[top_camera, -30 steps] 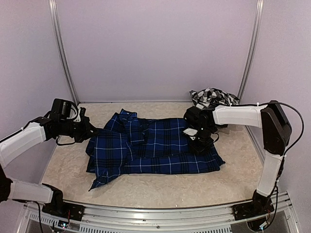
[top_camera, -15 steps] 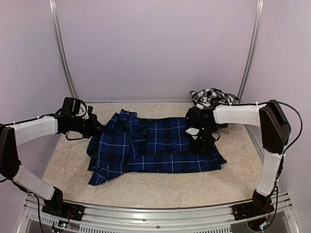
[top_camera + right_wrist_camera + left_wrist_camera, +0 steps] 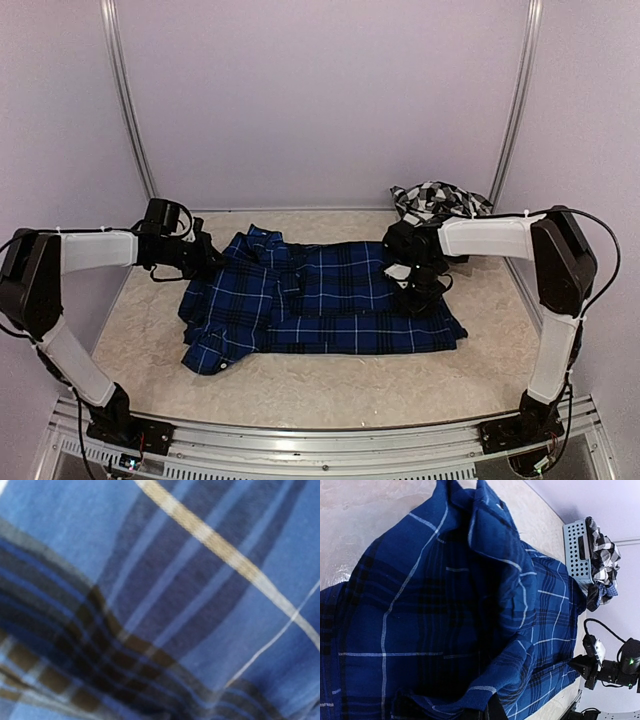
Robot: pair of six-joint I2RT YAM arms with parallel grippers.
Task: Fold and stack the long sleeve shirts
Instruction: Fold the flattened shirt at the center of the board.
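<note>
The sleeve's cuff sticks out past the shirt's near edge, so next my left gripper lets go of its fold, grabs the cuff and brings the sleeve over the shirt.
A navy blue long sleeve shirt with thin white lines lies spread across the middle of the table. My left gripper is at its back left edge, shut on a fold of the cloth that runs into the jaws. My right gripper sits low on the shirt's right part, shut in its cloth. The right wrist view shows only blurred blue plaid, and the fingers are hidden. A black-and-white checked shirt lies bunched at the back right.
A small grey-blue mesh basket holds the checked shirt by the back wall. Metal frame posts stand at the back corners. A metal rail runs along the near edge, with beige table in front of the shirt.
My left gripper has moved back and to the right with the shirt's left edge. The loose lower-left corner has drawn in. The right gripper has barely shifted.
</note>
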